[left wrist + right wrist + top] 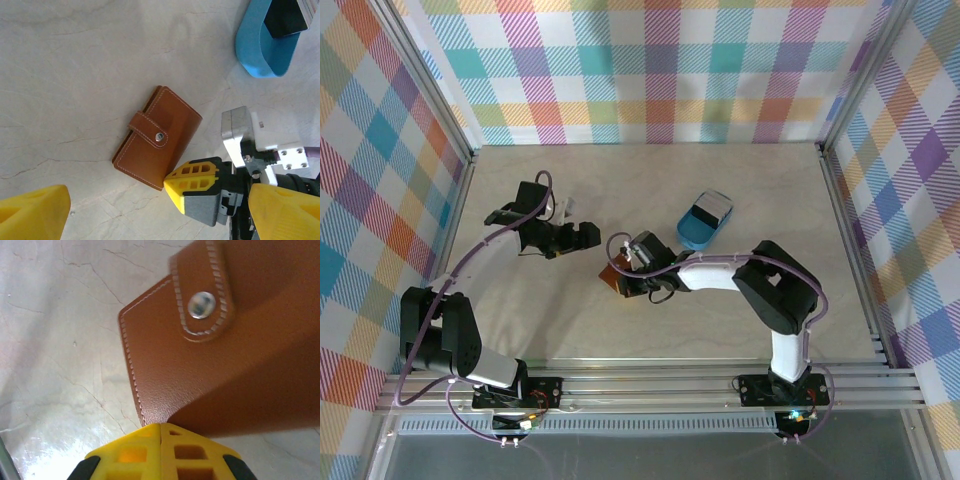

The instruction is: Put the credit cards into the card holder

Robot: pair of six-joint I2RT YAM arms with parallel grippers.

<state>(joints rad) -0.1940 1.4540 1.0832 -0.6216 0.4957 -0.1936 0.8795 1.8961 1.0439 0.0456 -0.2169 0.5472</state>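
Note:
The card holder's snap tab (147, 128) faces away from the robot's right gripper, so the right gripper should pull the card holder nearer and rotate it until the snap tab faces the tray.
The card holder (157, 137), a brown leather wallet, lies flat on the table with its snap tab fastened. My right gripper (173, 184) is shut, its yellow fingertips pressed together and touching the wallet's near edge (150, 410), with nothing seen between them. In the top view the same gripper (623, 273) sits against the card holder (611, 278). My left gripper (588, 236) hovers open just left of the wallet, its yellow fingers (32, 212) wide apart. What look like the credit cards (306, 7), whitish with a dark piece beside them, rest in the blue tray (257, 50).
The blue tray (703, 222) stands right of and behind the wallet. Checked walls with metal frame rails (840, 190) enclose the pale table on three sides. Open tabletop stretches to the left of the wallet (65, 90).

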